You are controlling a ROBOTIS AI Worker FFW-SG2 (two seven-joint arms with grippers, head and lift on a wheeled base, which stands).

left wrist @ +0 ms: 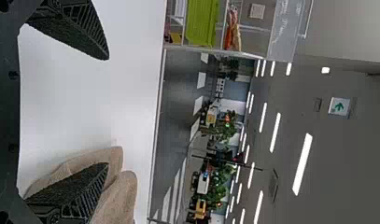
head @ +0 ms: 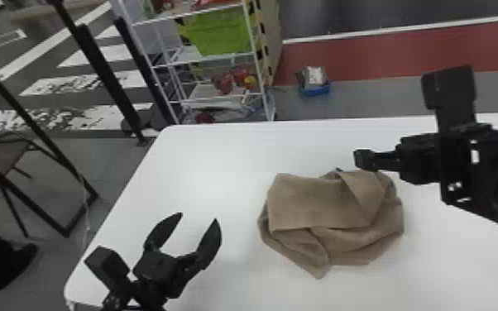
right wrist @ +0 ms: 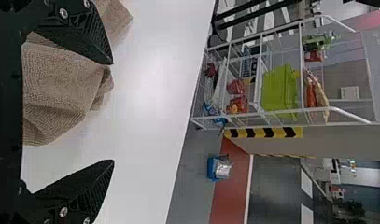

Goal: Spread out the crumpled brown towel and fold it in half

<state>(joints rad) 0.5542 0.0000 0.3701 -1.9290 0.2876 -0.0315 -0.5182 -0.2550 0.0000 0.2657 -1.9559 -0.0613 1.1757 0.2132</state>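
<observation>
My gripper is about to lift the brown towel's edge (head: 378, 176), and loose layers (head: 322, 245) overlap below. The towel should then hang down while its near folds stay bunched there.
My left gripper (head: 192, 233) stands open over the table's front left part, to the left of the crumpled brown towel (head: 302, 202) and apart from it. At the towel's far right edge is my right gripper (head: 353, 163), just above the cloth. The towel lies bunched with several overlapping folds and a flap at its upper right. In the left wrist view my left gripper (left wrist: 108, 112) has its fingers wide apart, the towel (left wrist: 124, 191) beyond one of them. My right gripper (right wrist: 113, 112) is open in the right wrist view, one finger over the towel (right wrist: 61, 79).
The white table (head: 202, 165) has a rounded far left corner. Behind it stand a wire shelf (head: 202, 58) with a green bin (head: 219, 33) and, on the floor, a blue box (head: 315, 84). A dark-framed chair (head: 4, 161) is at the left.
</observation>
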